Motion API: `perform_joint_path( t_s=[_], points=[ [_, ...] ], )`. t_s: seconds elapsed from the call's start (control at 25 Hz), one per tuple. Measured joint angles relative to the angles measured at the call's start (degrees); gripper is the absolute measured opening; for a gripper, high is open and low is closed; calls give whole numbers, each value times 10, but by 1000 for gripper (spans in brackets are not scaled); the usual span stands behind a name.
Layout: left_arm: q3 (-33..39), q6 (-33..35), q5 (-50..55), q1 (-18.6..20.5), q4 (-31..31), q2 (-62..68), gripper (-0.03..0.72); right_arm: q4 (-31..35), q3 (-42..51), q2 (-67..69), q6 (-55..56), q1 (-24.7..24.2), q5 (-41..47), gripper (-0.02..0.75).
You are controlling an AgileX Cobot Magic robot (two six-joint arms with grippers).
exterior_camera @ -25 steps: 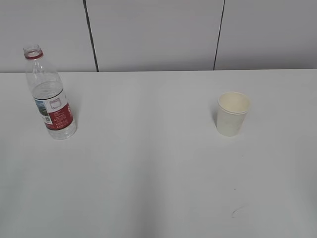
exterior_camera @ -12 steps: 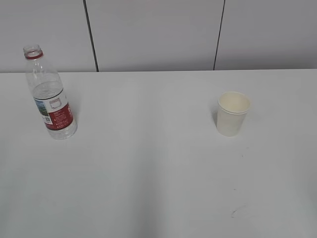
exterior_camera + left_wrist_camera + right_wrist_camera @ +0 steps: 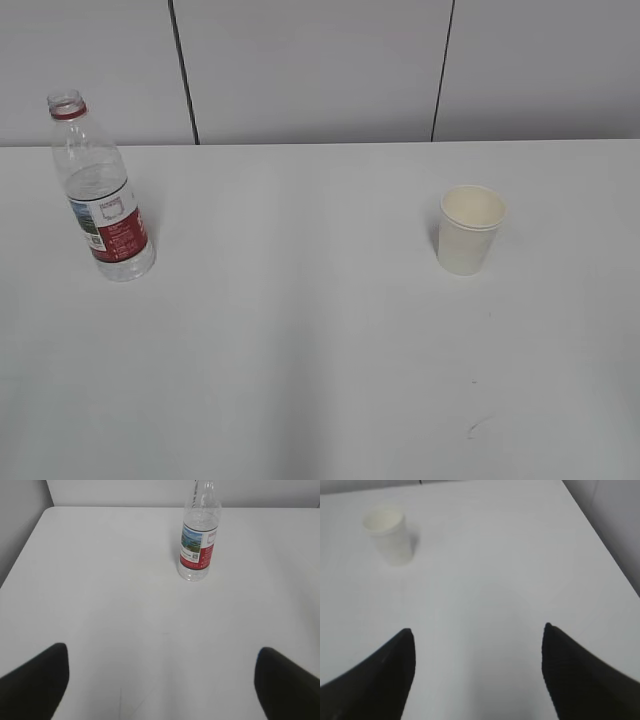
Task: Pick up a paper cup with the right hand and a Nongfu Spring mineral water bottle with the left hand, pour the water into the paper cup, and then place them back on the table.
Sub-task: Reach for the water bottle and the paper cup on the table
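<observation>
I expect the bottle to pour a thin stream when I tip its neck below its base, because the water line (image 3: pixel 95 173) is well below the bottle's opening (image 3: pixel 104 195).
A clear uncapped Nongfu Spring bottle (image 3: pixel 100 195) with a red neck ring and a red-and-white label stands upright at the left of the white table (image 3: pixel 300 330). It shows far ahead in the left wrist view (image 3: pixel 199 540). A cream paper cup (image 3: pixel 469 229) stands upright at the right, and shows at the upper left of the right wrist view (image 3: pixel 389 535). My left gripper (image 3: pixel 162 652) is open and empty, well short of the bottle. My right gripper (image 3: pixel 477 630) is open and empty, well short of the cup. Neither arm shows in the exterior view.
A grey panelled wall (image 3: pixel 320 70) rises behind the table's far edge. The table's left edge (image 3: pixel 22 555) shows in the left wrist view and its right edge (image 3: pixel 605 545) in the right wrist view. A small dark mark (image 3: pixel 478 428) lies near the front.
</observation>
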Motion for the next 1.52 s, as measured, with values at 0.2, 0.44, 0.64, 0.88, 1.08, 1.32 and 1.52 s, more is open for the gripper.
perform_joint_path(
  t_s=[0.2, 0.44, 0.64, 0.88, 1.08, 1.32, 1.52],
  points=[
    [0, 0, 0, 0, 0, 0, 667, 29, -24, 39, -15, 0, -62, 577],
    [0, 0, 0, 0, 0, 0, 658, 34, -24, 177, -19, 0, -179, 577],
    [0, 0, 0, 0, 0, 0, 651, 38, -24, 276, -19, 0, -329, 577],
    [0, 0, 0, 0, 0, 0, 643, 45, -22, 398, -19, 0, -461, 577],
    [0, 0, 0, 0, 0, 0, 634, 45, 4, 499, -19, 0, -609, 577],
    [0, 0, 0, 0, 0, 0, 627, 34, 51, 604, -19, 0, -792, 577],
    [0, 0, 0, 0, 0, 0, 625, -15, 87, 700, -9, 0, -951, 577]
  ],
)
